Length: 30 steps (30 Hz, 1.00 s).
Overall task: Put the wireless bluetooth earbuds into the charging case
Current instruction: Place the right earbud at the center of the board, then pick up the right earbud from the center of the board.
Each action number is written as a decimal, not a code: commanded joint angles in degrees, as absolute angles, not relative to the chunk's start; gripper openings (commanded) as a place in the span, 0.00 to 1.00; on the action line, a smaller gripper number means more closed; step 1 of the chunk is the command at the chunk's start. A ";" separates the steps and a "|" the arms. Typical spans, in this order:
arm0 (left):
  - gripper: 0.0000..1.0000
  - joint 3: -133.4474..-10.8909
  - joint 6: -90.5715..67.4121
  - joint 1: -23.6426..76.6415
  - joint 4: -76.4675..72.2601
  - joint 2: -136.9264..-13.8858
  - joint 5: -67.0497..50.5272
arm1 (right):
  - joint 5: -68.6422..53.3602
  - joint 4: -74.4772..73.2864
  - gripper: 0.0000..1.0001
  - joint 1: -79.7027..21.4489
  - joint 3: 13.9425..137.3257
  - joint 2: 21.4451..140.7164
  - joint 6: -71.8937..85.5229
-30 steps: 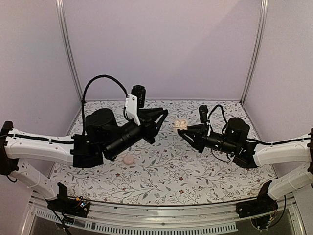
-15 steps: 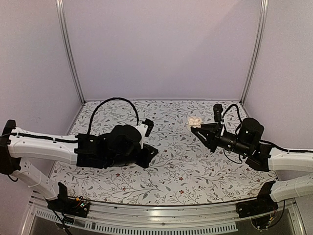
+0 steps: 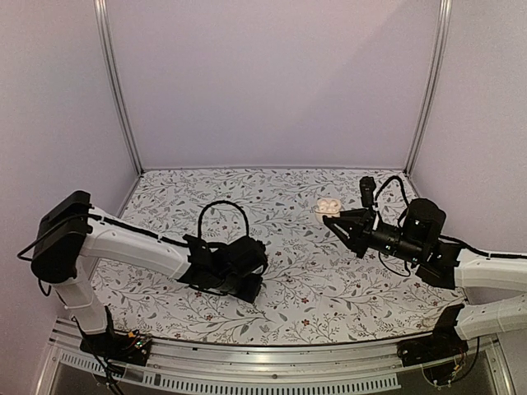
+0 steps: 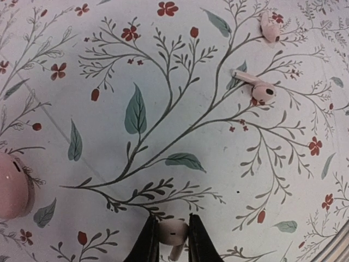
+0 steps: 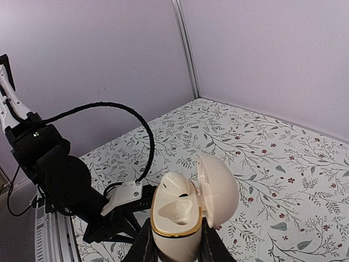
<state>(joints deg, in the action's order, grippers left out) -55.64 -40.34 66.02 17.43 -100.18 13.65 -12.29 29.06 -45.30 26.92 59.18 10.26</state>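
Next, my left gripper lowers the earbud to the cloth and takes it with its stem straighter, because the pale pink earbud's stem slants back in its fingers.
My right gripper is shut on the cream charging case and holds it upright above the table, lid open. One earbud sits in the far slot; the near slot is empty. In the top view the case is at the tip of the right gripper. My left gripper is some way above the table, its fingers closed on both sides of a pale pink earbud. In the top view the left gripper is low at centre-left.
Two more stemmed earbuds lie loose on the floral cloth in the left wrist view, one to the upper right and one near the top edge. A pale pink rounded lump lies at the left edge. The table's metal edge shows at lower right.
My left arm has swung down from above the table and lowered its gripper towards the cloth. My right gripper moved right with the open case, then held still.
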 commanded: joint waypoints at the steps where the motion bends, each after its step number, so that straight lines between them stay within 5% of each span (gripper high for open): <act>1: 0.13 -58.19 -39.31 64.60 19.75 -102.00 9.34 | -11.40 28.56 0.18 -44.92 26.11 58.05 9.43; 9: 0.14 -61.35 -36.40 63.70 23.61 -106.17 4.75 | -11.51 28.22 0.18 -44.78 26.10 57.77 9.10; 20: 0.40 -67.99 -30.48 62.63 34.27 -110.56 -1.64 | -11.43 27.58 0.19 -44.82 25.76 56.65 9.01; 30: 0.39 -76.51 -24.43 60.87 46.40 -118.49 -7.91 | -11.09 27.50 0.19 -44.80 24.62 54.74 9.04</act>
